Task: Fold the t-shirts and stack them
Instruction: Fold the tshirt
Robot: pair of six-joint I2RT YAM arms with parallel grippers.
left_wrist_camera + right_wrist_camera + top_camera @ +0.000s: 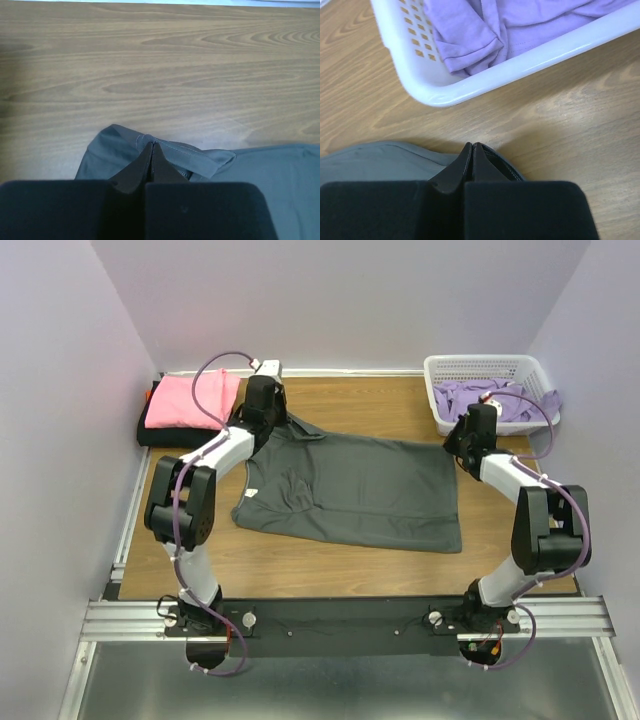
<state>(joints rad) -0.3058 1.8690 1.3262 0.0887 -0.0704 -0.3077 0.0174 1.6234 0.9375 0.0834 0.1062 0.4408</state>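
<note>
The grey t-shirt's far corners (301,428) are pinched by both grippers, and my left gripper should now pull the t-shirt's stitched hem toward me until it lies on top of the nearer cloth (283,466).
A dark charcoal grey t-shirt (360,490) lies spread across the middle of the wooden table. My left gripper (268,418) is shut on its far left corner; the left wrist view shows the fingers pinching a stitched hem of the grey t-shirt (170,152). My right gripper (458,445) is shut on its far right corner, with the grey t-shirt's edge (395,160) pinched just short of the basket. A folded pink t-shirt (190,400) lies on a folded black t-shirt (160,432) at the far left. Lavender t-shirts (480,398) fill the basket; they also show in the right wrist view (490,30).
A white lattice basket (440,370) stands at the far right corner, its near rim (520,62) close to my right gripper. Pale walls close in the table on three sides. Bare wood (160,65) lies beyond my left gripper.
</note>
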